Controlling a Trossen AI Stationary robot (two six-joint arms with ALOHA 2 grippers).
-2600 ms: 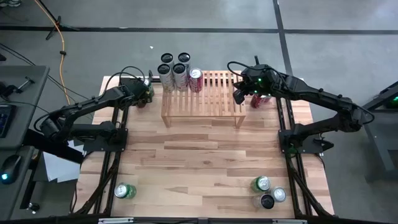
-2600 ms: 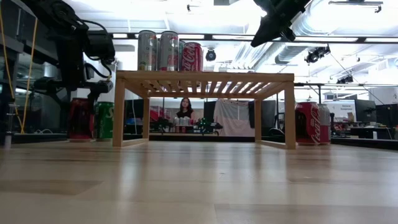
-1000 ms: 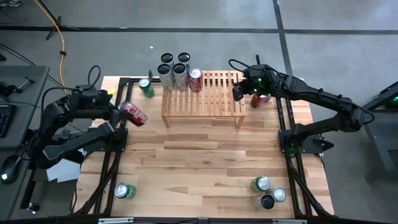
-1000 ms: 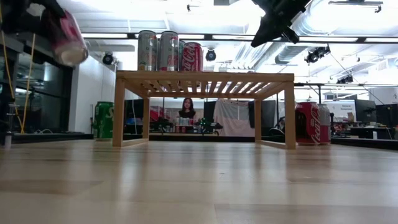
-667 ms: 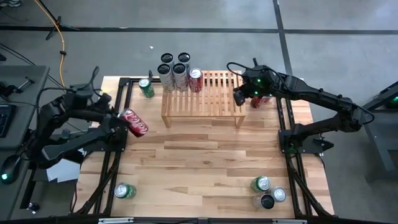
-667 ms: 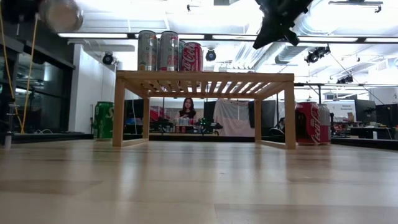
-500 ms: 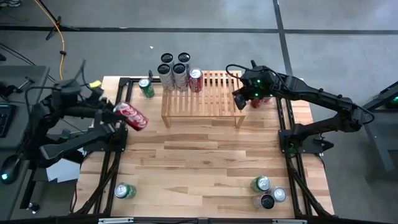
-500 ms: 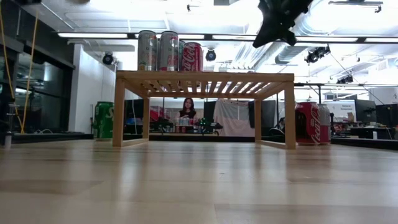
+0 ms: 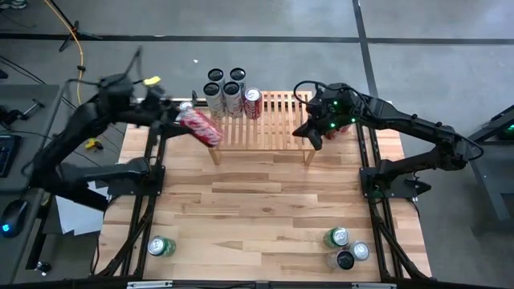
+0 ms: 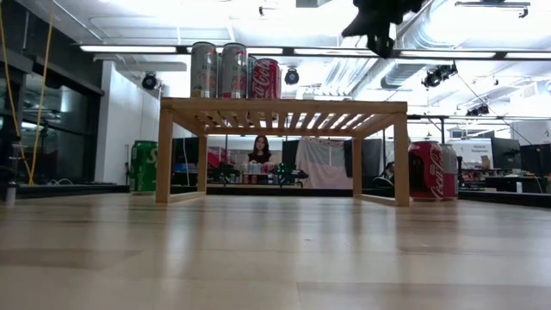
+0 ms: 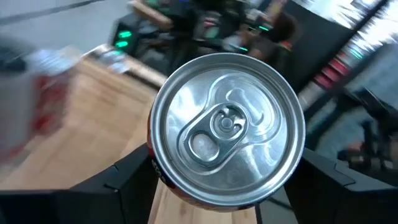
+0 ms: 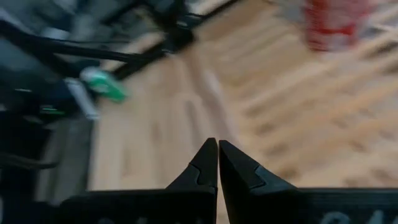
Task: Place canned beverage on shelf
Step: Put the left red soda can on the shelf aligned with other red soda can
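My left gripper leaves the red can's bottom end (image 9: 212, 140) sticking out free, so my right gripper, still shut, should next open and move toward the can (image 9: 201, 127) until its fingers are on both sides of that end of the can.
A red canned beverage (image 9: 200, 128) hangs in the air just off the left end of the shelf (image 9: 273, 120), with my left gripper (image 9: 181, 118) shut on it. Its silver top (image 11: 227, 127) fills the left wrist view. The low light-wood shelf (image 10: 280, 108) carries five cans (image 10: 232, 71) at its left end. My right gripper (image 9: 312, 140) hovers shut above the shelf's right end, holding nothing (image 12: 217, 149). The low view shows only my right gripper (image 10: 376, 36), at the top of the picture. My left gripper pinches the red can between its two fingers (image 11: 127, 177), one on each side of the can's wall at the top end (image 11: 158, 177). The fingers run along the can from the table's left. The can is lifted clear and lies tilted, its bottom end toward the shelf.
A green can (image 10: 144, 165) stands left of the shelf and a red can (image 10: 426, 170) right of it. Two of the shelf's cans (image 9: 226, 75) stand at its back edge. Near the front edge lie a green can (image 9: 161, 246) on the left and three cans (image 9: 346, 248) on the right.
My left gripper has risen and swung from the table's left edge toward the shelf's left end, carrying the red can, which has gone above the low view's top. My right gripper has turned at the wrist while staying over the shelf's right end.
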